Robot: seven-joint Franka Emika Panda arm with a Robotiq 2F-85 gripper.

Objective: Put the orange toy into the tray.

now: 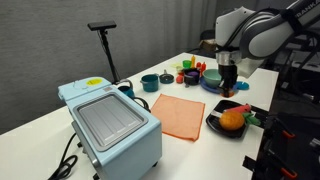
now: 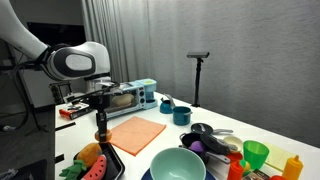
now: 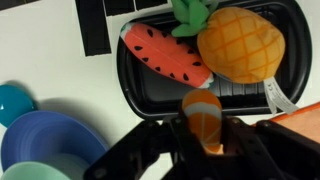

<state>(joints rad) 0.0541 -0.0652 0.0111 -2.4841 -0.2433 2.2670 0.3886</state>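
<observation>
My gripper keeps lowering the orange toy to the tray's bottom beside the watermelon slice (image 3: 172, 92), because that spot is open for the toy, and will let go inside the tray's rim (image 1: 219, 107).
My gripper (image 3: 205, 140) is shut on the orange toy (image 3: 203, 115), a small orange piece with a white stripe. It holds the toy just above the near rim of the black tray (image 3: 128, 75). The tray holds a watermelon slice (image 3: 165, 55) and a larger orange pineapple-like fruit (image 3: 240, 40). In both exterior views the gripper (image 1: 228, 84) (image 2: 100, 138) hangs just above the tray (image 1: 212, 124) (image 2: 113, 162), and the toy (image 2: 100, 124) shows between the fingers.
A flat orange cloth (image 1: 178, 115) (image 2: 137, 133) lies beside the tray. A blue box machine (image 1: 110, 122) stands at the table's other end. A blue plate (image 3: 45, 140), a teal bowl (image 2: 178, 165), cups and small toys (image 1: 190, 75) crowd the area next to the tray.
</observation>
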